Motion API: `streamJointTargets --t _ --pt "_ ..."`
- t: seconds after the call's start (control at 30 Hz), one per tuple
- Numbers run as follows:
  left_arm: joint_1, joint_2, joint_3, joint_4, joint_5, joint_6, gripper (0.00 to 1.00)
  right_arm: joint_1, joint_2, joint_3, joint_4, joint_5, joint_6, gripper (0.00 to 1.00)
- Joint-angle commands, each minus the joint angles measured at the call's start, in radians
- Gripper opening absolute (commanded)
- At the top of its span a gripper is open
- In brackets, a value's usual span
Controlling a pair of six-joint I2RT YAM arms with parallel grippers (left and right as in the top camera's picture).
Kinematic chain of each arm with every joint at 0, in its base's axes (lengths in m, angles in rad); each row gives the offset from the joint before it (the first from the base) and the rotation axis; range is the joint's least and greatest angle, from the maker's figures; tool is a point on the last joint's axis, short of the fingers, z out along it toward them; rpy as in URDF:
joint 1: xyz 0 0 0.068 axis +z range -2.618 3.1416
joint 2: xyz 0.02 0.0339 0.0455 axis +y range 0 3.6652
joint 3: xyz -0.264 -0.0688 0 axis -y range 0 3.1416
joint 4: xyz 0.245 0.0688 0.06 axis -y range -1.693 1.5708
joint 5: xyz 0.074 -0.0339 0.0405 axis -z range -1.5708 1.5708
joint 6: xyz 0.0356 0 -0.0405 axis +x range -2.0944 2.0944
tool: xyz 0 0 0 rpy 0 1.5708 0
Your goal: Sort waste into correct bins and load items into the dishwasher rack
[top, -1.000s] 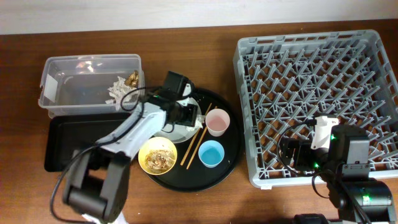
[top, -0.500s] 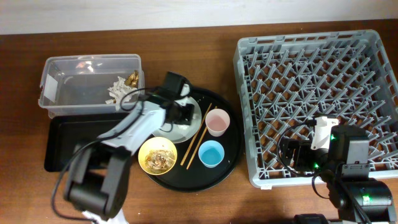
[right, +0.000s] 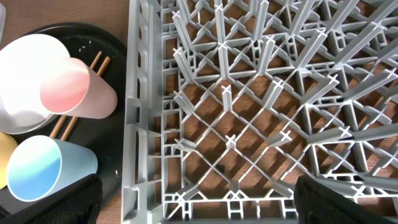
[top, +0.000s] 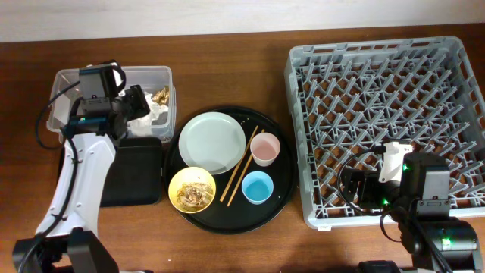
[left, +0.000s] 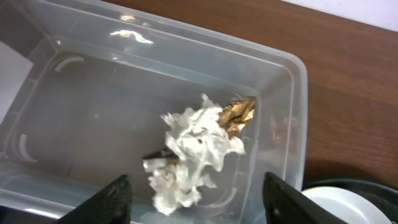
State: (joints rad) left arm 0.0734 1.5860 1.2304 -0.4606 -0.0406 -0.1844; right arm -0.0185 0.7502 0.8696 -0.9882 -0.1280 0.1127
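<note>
I should go on moving my left gripper to the bowl's rim [top: 214, 189] before I close it there, because tissue and foil lie inside the clear tub and brown scraps [top: 195, 195] fill the yellow bowl.
My left gripper [top: 138, 106] [left: 198, 182] is open and empty, above the clear tub [top: 76, 114] [left: 292, 93]. Crumpled white tissue [top: 155, 114] [left: 196, 149] and a gold foil wrapper [top: 161, 95] [left: 237, 113] lie in the tub's right end. The black tray [top: 121, 182] sits in front of the tub. The grey-green plate [top: 212, 142], yellow bowl [top: 192, 189] with brown scraps, pink cup [top: 265, 149] [right: 78, 90], blue cup [top: 258, 187] [right: 43, 168] and chopsticks [top: 241, 167] rest on the round black tray. My right gripper [top: 352, 186] [right: 199, 202] is open over the rack's [top: 386, 91] [right: 249, 93] front left corner.
The round black tray [top: 280, 189] lies between the bins and the rack, close to the rack's left wall. The left arm stretches along the table's left side over the black tray. Brown tabletop shows behind the tub and the rack.
My left arm has swung left from over the plate on the round tray to over the clear tub. The plate is now uncovered. The right arm has not moved.
</note>
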Motion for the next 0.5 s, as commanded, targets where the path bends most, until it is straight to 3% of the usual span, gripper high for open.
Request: streamJointTargets --t 0.0,0.1,0.23,0.4,0.47 --pt "-0.012 -0.042 0.003 -0.069 0.146 0.000 0.66 0.005 -0.001 0.022 0.001 0.002 0.008 0.99" --pt "-0.117 -0.061 0.003 -0.239 0.237 0.000 0.67 0.005 -0.001 0.022 0.001 0.002 0.008 0.99" --pt "-0.338 -0.060 0.001 -0.445 0.248 0.000 0.67 0.005 -0.001 0.022 0.000 0.002 0.009 0.99" --pt "-0.567 -0.060 -0.001 -0.505 0.231 -0.002 0.67 0.005 -0.001 0.022 -0.001 0.002 0.008 0.99" --pt "-0.602 -0.059 -0.016 -0.510 0.150 -0.076 0.66 0.005 -0.001 0.022 -0.003 0.002 0.008 0.99"
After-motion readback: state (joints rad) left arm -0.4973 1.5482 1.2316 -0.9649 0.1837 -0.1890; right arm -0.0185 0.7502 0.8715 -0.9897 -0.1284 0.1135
